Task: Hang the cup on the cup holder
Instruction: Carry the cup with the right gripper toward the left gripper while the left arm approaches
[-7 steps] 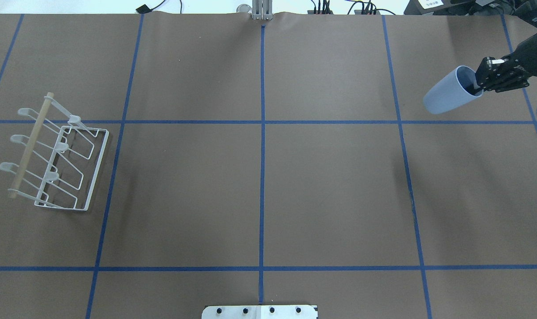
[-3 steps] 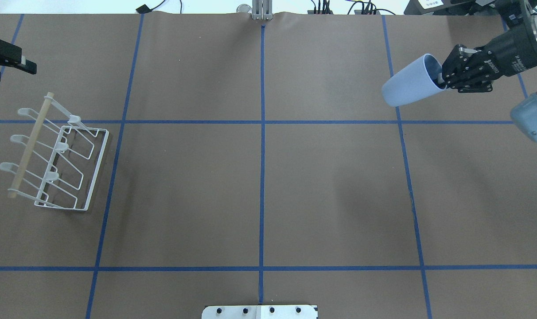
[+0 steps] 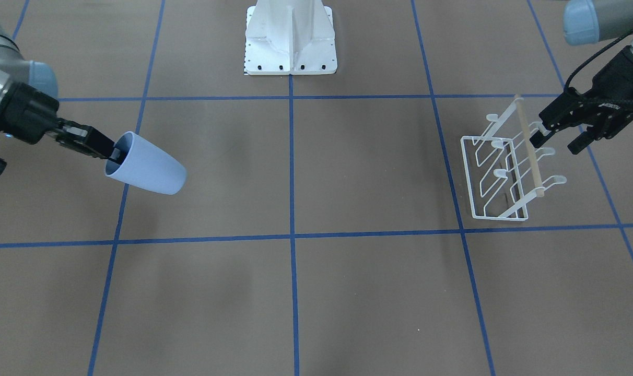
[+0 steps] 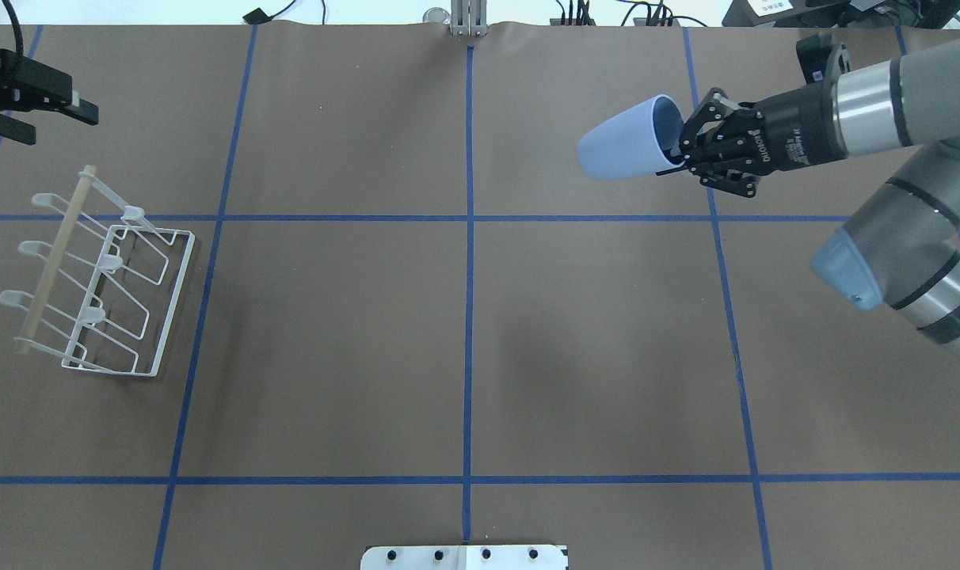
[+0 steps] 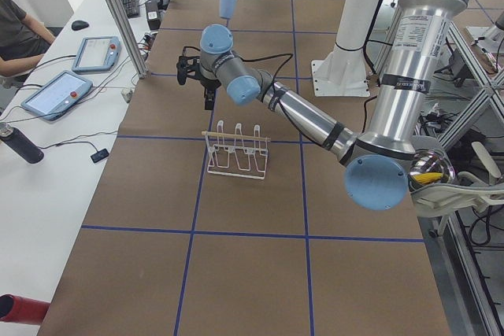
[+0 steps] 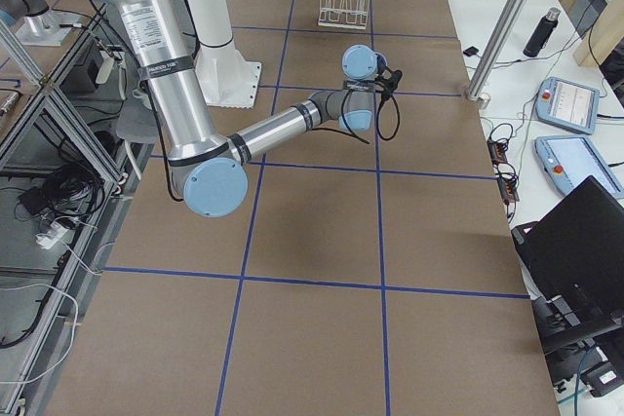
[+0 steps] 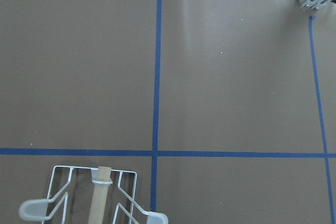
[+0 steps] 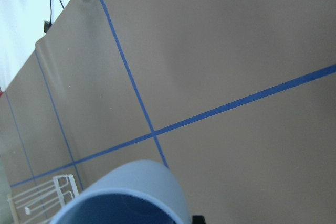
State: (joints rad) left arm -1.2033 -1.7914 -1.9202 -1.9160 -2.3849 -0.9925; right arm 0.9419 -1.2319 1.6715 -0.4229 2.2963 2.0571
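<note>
The cup holder's wires lean outward to rounded pads (image 3: 500, 173), so I expect the pale blue cup (image 3: 149, 164) to tip outward when I lower its opening over one.
The pale blue cup (image 4: 619, 149) is held lying sideways in the air at the far right of the table, its base towards the rack. My right gripper (image 4: 678, 150) is shut on the cup's rim, one finger inside it; the grip also shows in the front view (image 3: 113, 153), with the cup (image 3: 148, 168) beside it. The white wire cup holder (image 4: 52, 261) with its wooden rod stands at the far left (image 3: 528, 151). My left gripper (image 4: 56, 127) is open and empty, just beyond the rack's far end (image 3: 555, 144). The rack's end shows in the left wrist view (image 7: 100, 198).
Brown paper with a blue tape grid covers the table. The white robot base plate (image 4: 464, 558) sits at the near middle edge, and an aluminium post (image 4: 468, 20) at the far edge. An operators' bench with tablets (image 5: 59, 92) runs along the far side.
My right gripper has carried the cup leftwards from the table's right edge. My left gripper has come into view at the far left and moved a little right, near the rack.
</note>
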